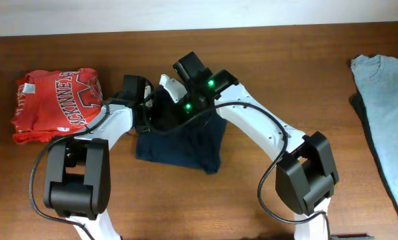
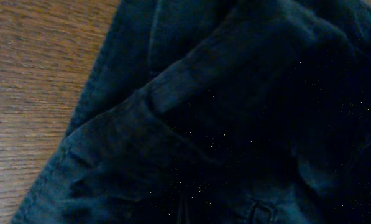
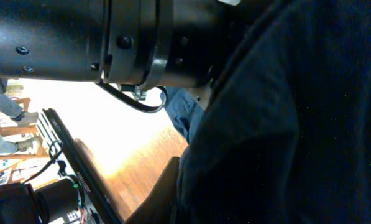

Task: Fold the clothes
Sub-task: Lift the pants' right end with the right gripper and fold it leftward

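Observation:
Next, my right gripper opens and regrips the cloth (image 3: 235,146) while my left gripper pulls back, because my left gripper crowds it at the garment's bunched far edge (image 1: 161,101).
The dark navy garment (image 1: 182,143) lies bunched at the table's middle, its far edge drawn up between both arms. It fills the left wrist view (image 2: 235,112) and the right half of the right wrist view (image 3: 297,124). My left gripper (image 1: 147,110) is at the garment's far left edge; its fingers are hidden in dark cloth. My right gripper (image 1: 177,100) is at the far edge just to the right of it. One dark finger (image 3: 166,186) shows pressed against the cloth, which covers the rest of the jaws.
A red shirt with white lettering (image 1: 55,103) lies bundled at the left. A pale grey-blue T-shirt (image 1: 385,113) lies at the right edge. The two wrists are very close together; the left arm's black housing (image 3: 110,37) crosses the top of the right wrist view.

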`<state>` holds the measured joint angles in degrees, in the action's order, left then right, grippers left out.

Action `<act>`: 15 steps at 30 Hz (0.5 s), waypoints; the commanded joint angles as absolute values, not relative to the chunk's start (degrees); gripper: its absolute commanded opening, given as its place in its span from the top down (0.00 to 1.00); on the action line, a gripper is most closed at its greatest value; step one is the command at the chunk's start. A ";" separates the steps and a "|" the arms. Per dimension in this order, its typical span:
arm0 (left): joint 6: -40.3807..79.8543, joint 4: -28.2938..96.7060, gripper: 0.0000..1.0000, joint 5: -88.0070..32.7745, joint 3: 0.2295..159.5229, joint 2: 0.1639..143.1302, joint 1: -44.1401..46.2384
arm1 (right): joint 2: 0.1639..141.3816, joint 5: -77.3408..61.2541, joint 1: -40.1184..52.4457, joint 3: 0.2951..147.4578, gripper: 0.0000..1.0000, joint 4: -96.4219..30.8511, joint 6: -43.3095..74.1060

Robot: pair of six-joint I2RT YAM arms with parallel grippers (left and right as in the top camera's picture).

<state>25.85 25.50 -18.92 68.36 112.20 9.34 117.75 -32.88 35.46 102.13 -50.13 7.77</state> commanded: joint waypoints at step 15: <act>21.63 26.06 0.99 -19.03 71.72 102.32 2.26 | 116.05 -29.67 34.81 117.05 0.31 -63.33 6.28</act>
